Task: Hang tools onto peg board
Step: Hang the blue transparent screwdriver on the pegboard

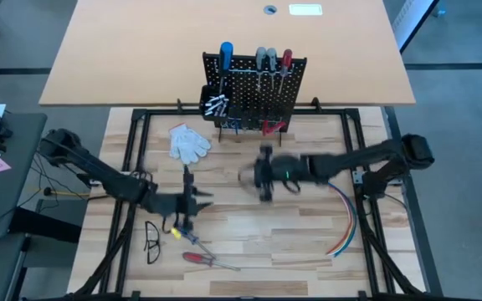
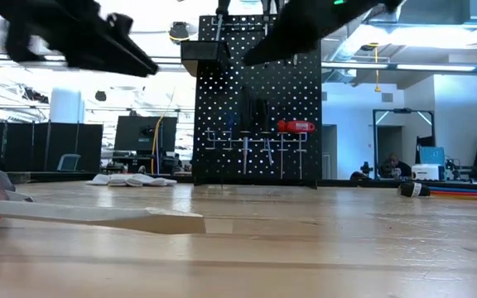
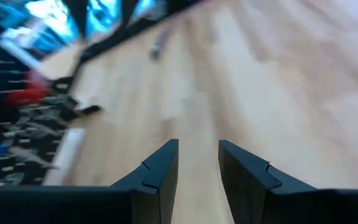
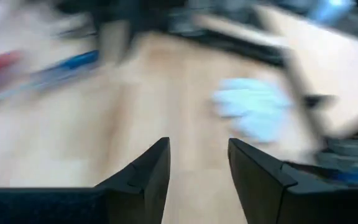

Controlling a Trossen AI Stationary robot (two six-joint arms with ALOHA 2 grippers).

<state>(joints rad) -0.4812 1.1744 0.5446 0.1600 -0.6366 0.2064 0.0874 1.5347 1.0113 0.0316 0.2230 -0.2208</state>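
The blue screwdriver [image 1: 197, 242] is close to my left gripper and far from my right gripper, so next I grab the screwdriver's handle [image 1: 188, 236] with my left gripper and pass the screwdriver's stem across.
The black peg board [image 1: 253, 88] stands upright at the table's far edge, and several screwdrivers and a red-handled tool [image 2: 296, 126] hang on it. A red-handled screwdriver [image 1: 197, 259] and a smaller tool [image 1: 184, 236] lie flat on the wood near the front left. My left gripper [image 1: 207, 199] hovers well above the table, just behind them. It is open, with nothing between its fingers [image 3: 197, 165]. My right gripper [image 1: 253, 174] is over the table's middle, in front of the peg board. It is also open and empty [image 4: 197, 165].
A white glove [image 1: 189, 142] lies left of the peg board's foot. A bundle of coloured cables [image 1: 346, 221] curves along the right side. A black wire-like object [image 1: 151, 242] lies by the front left. Bare wood stretches between the two grippers.
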